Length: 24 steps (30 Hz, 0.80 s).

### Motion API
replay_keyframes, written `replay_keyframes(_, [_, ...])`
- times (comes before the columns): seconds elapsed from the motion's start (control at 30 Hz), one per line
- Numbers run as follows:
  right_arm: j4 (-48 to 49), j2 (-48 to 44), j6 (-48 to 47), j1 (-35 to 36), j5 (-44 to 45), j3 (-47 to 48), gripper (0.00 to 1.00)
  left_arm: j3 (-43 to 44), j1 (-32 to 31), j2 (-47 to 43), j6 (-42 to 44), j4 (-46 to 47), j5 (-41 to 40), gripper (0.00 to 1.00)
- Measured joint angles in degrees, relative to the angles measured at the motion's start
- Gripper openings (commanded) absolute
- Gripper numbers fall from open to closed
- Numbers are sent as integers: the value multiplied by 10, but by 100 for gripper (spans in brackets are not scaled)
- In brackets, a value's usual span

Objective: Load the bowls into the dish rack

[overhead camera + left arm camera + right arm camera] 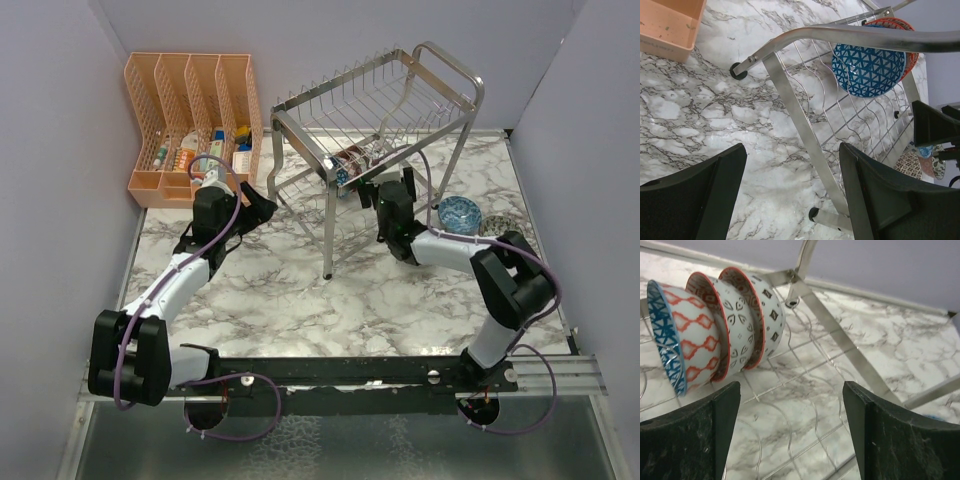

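Note:
Bowls (725, 322) stand on edge in the lower level, clear of my right gripper. I should keep moving it out to the brown bowl (909, 164) until I grip its rim.
The silver wire dish rack (328, 225) stands at the middle back. Three bowls stand on edge in its lower tier (355, 163): in the right wrist view a blue-rimmed one (670, 340), a red-rimmed one (715, 320) and another red-rimmed one (757, 305). The blue bowl (867, 70) also shows in the left wrist view. My right gripper (388, 188) is open and empty, just right of these bowls over the lower tier (790, 440). My left gripper (262, 207) is open and empty at the rack's left legs (790, 150). A teal-blue bowl (460, 213) and a greyish bowl (497, 226) lie on the table to the right.
An orange slotted organiser (190, 110) with small bottles stands at the back left, close behind the left gripper. The rack's leg (805, 140) crosses between the left fingers' view. Walls close in on the left, back and right sides.

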Motion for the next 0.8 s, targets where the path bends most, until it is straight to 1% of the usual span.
replay_keyframes(0.23, [-175, -84, 132, 3, -23, -14, 82, 0, 0, -1, 0, 0, 0, 77])
replay_keyframes(0.53, [-416, -157, 319, 3, -28, -37, 83, -4, 0, -5, 0, -1, 0, 77])
replay_keyframes(0.7, [-509, -218, 390, 3, -20, -37, 83, -6, 0, -5, 0, -1, 0, 77])
replay_keyframes(0.8, [-546, -261, 418, 2, -15, -42, 83, -6, 0, -5, 0, 0, 0, 77])
